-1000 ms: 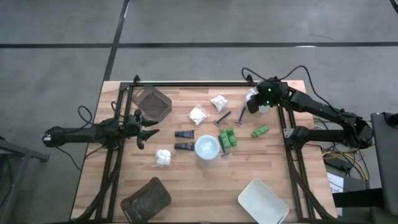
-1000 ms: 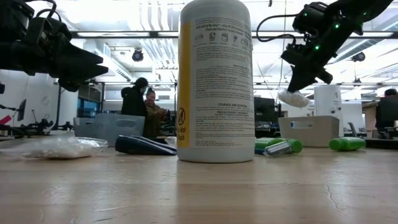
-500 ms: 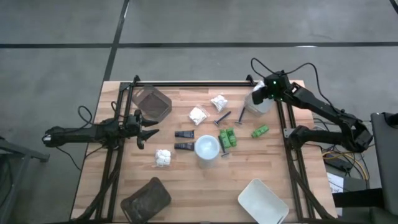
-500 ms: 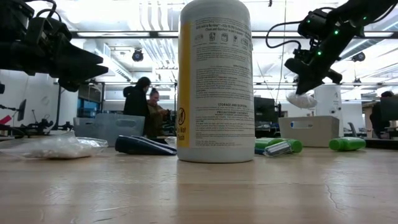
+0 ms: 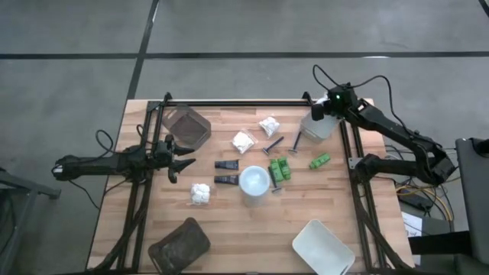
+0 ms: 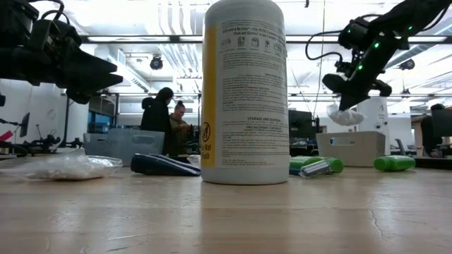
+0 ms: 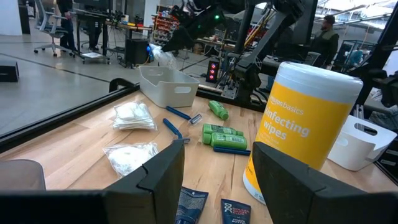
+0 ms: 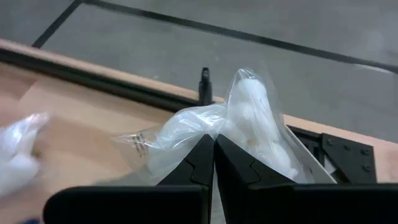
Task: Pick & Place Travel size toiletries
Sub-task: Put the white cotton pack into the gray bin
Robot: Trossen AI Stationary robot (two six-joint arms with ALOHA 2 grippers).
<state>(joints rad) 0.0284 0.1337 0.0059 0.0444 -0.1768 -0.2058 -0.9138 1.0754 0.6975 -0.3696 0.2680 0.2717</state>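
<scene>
The clear packet (image 6: 345, 115) is hanging above the far pale tray (image 5: 320, 129). My right gripper should go on going down until the white lumps are inside the tray's rim, and then let go.
My right gripper (image 5: 320, 114) is shut on a clear packet of white lumps (image 6: 345, 115) and hovers over the pale tray (image 5: 324, 131) at the table's far right. My left gripper (image 5: 186, 162) is open, in the air over the left side, touching nothing. On the wood lie three more white packets (image 5: 243, 141) (image 5: 269, 125) (image 5: 200, 192), two dark tubes (image 5: 226, 173), green pieces (image 5: 279, 169) (image 5: 319, 161) and razors (image 5: 273, 144). The yellow white-capped bottle (image 5: 254, 182) stands upright mid-table. My right gripper pinches the packet's clear plastic (image 8: 198, 132) between its two fingers, several gathered layers, I think. The fingers slant down from above. The packet is lifted clear, and its white lumps (image 8: 252, 109) bulge beyond the fingertips, hanging just below them in the low view.
Two dark brown trays sit at the far left (image 5: 188, 126) and the near left (image 5: 179, 244). Another pale tray (image 5: 322, 248) lies at the near right edge. A black frame (image 5: 229, 102) runs along the far edge. People stand in the room beyond (image 6: 164, 120).
My right gripper has carried the packet toward the table's right and far edge, sinking a little, and now stands over the pale far-right tray. It stays shut on the packet, which still hangs clear. My left arm has kept still.
</scene>
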